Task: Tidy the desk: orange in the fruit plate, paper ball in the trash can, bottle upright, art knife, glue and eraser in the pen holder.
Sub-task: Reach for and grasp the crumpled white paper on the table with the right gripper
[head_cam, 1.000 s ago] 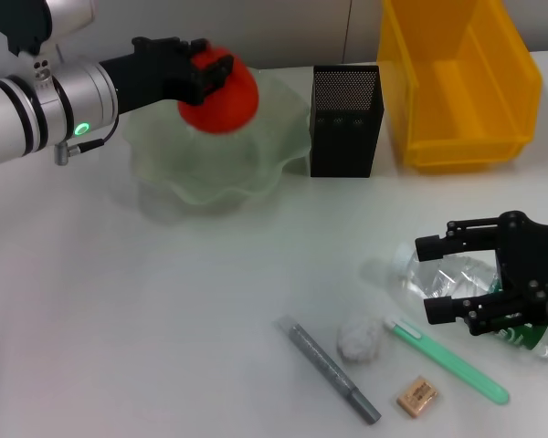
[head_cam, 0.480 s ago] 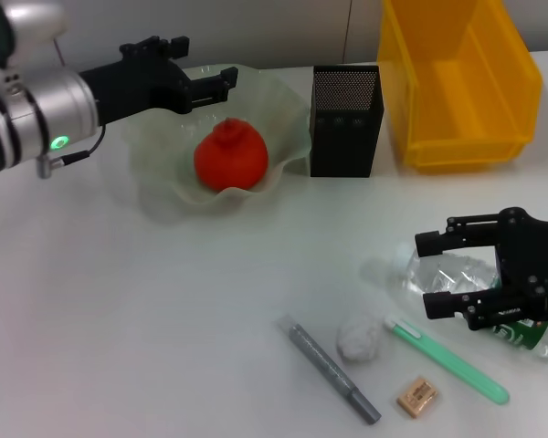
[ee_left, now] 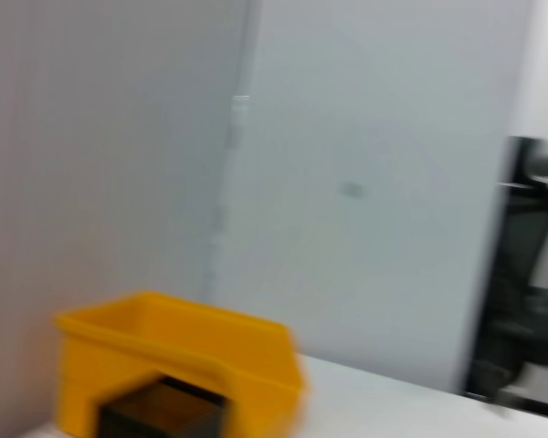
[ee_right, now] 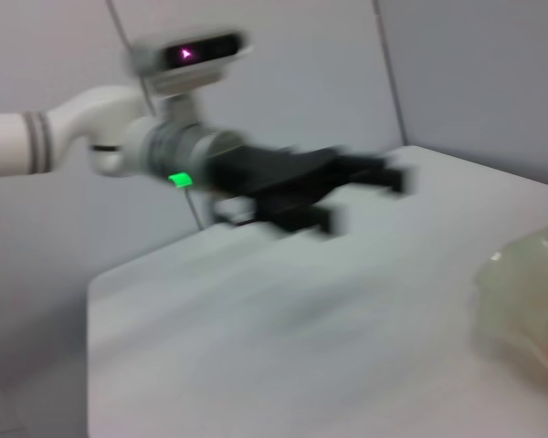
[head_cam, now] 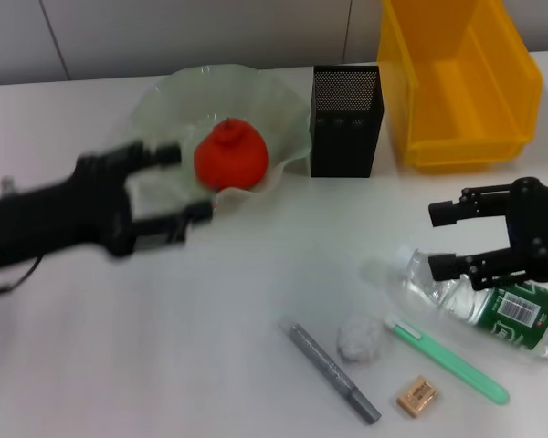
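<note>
The paper ball (head_cam: 358, 338) is uncovered and clear of the bottle. My open right gripper should keep going toward the paper ball until its fingers are on both sides of it, and then close.
The orange (head_cam: 230, 157) rests in the pale-green fruit plate (head_cam: 169, 102). My left gripper (head_cam: 186, 182) is open and empty at the plate's near-left side, blurred by motion; the right wrist view shows this left gripper (ee_right: 367, 197) too. The bottle (head_cam: 493, 308) lies on its side at the right. My right gripper (head_cam: 437, 239) is open over its cap end, holding nothing. The paper ball (head_cam: 359, 338), a grey pen-shaped tool (head_cam: 333, 370), a green stick (head_cam: 449, 362) and the tan eraser (head_cam: 417, 395) lie near the front edge. I cannot tell which stick is the art knife and which the glue.
The black mesh pen holder (head_cam: 345, 119) stands right of the plate, with the yellow trash can (head_cam: 457, 78) beyond it at the back right. The left wrist view shows the trash can (ee_left: 183, 360) and pen holder (ee_left: 164, 412) against a wall.
The left gripper let the orange drop into the fruit plate, then pulled back toward the near left. The right gripper shifted slightly right and away along the bottle.
</note>
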{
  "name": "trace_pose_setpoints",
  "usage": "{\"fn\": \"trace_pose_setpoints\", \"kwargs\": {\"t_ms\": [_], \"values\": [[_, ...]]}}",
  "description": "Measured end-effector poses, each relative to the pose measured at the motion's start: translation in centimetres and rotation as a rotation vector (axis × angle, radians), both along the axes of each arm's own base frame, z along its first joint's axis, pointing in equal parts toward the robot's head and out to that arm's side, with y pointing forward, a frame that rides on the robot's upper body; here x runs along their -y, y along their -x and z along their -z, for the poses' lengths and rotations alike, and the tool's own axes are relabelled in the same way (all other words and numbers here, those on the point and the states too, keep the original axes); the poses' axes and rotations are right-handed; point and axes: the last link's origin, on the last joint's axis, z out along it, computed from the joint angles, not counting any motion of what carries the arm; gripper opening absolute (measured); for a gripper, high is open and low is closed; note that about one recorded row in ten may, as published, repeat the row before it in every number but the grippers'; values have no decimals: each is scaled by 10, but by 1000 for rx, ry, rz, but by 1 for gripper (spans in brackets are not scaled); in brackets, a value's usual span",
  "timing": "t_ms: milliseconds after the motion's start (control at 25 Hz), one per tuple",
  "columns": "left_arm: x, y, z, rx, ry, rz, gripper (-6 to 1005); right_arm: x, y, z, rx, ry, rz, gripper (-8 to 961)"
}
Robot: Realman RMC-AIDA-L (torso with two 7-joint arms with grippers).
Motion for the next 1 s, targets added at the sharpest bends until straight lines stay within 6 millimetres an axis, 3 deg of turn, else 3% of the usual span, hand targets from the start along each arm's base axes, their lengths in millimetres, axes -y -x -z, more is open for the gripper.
{"fn": "trace_pose_setpoints", "kwargs": {"t_ms": [120,400,720,1000], "values": [[29,22,-6,15,69,11,857,-3,5,-7,64,-3,37,774],[60,53,-12,24,56,-14,855,-7,21,-6,319,74,38,772],[72,63,2,-62,111,4,854,-31,70,19,741,214,-10,769],[73,62,7,-75,113,25,854,-41,95,55,874,228,-91,767]]}}
